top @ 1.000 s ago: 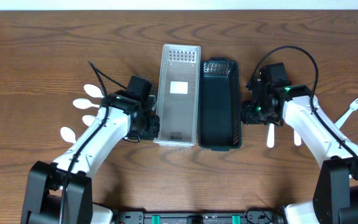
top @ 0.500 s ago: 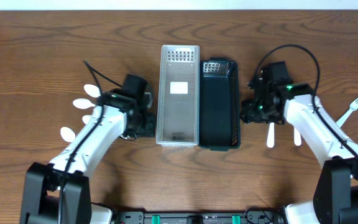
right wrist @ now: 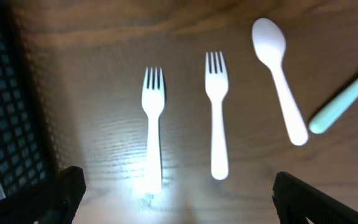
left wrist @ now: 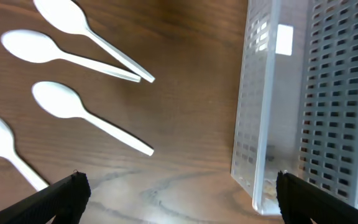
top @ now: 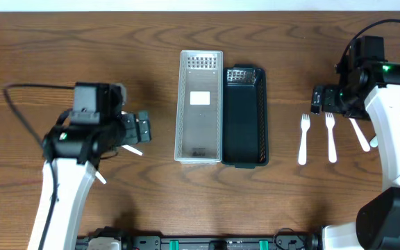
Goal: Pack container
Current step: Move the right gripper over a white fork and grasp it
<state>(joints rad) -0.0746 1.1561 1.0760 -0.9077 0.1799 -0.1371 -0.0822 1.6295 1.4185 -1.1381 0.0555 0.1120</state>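
The white fork [top: 303, 142] nearest the dark container is clear of the other fork, so my right gripper keeps going down until its fingers are on both sides of the head [top: 305, 123].
A clear slotted container [top: 200, 105] and a dark slotted container [top: 245, 117] lie side by side mid-table, both without cutlery inside. My left gripper [top: 144, 128] hangs open left of the clear container [left wrist: 303, 93], with nothing between its fingers [left wrist: 179, 193]. Several white spoons [left wrist: 58, 99] lie on the wood to its left. My right gripper [top: 319, 99] is open and empty [right wrist: 179, 186] above two white forks [right wrist: 153, 124] [right wrist: 216, 118] and a white spoon [right wrist: 278, 74], to the right of the dark container [right wrist: 5, 112].
A teal handle [right wrist: 347, 99] lies right of the white spoon. In the overhead view the forks [top: 303, 139] sit between the dark container and my right arm. My left arm covers most of the spoons there.
Both grippers have opened and drawn back from the containers. The left arm went left; the right arm went right and toward the far edge. The clear container now lies straight.
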